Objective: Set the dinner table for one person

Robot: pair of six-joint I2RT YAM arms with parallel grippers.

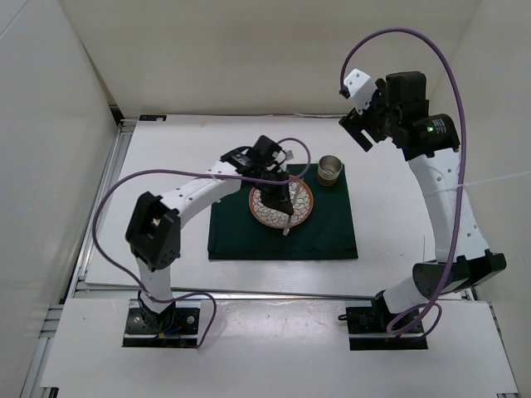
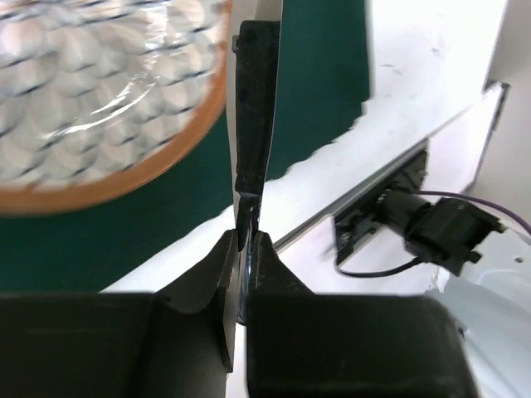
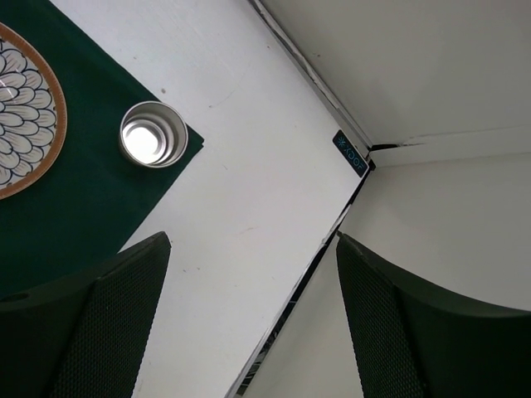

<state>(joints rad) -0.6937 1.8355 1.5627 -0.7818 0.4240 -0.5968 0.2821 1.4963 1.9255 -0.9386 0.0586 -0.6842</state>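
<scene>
My left gripper continues to move the utensil past the plate until the utensil meets the free cloth (image 1: 335, 217) below the cup, as the utensil's pale end (image 1: 286, 230) is toward the near side of the table.
The dinner table (image 1: 390, 215) is a white top with metal rail edges. On it lies a dark green cloth (image 1: 332, 236) with a patterned, orange-rimmed plate (image 1: 303, 203) and a small metal cup (image 1: 330, 170) at its far right corner. My left gripper (image 1: 282, 199) hangs over the plate, shut on a thin utensil (image 2: 255, 108) seen edge-on, whose pale end (image 1: 287, 230) points toward the near side. I cannot tell what kind of utensil it is. My right gripper (image 1: 358, 124) is raised high at the back right, open and holding nothing; its view looks down on the cup (image 3: 152, 134).
White walls close the table in at the left, back and right. A metal rail (image 1: 108, 191) runs along the left edge, another along the far right edge (image 3: 332, 240). The right arm's base and purple cable (image 2: 440, 228) sit at the near edge.
</scene>
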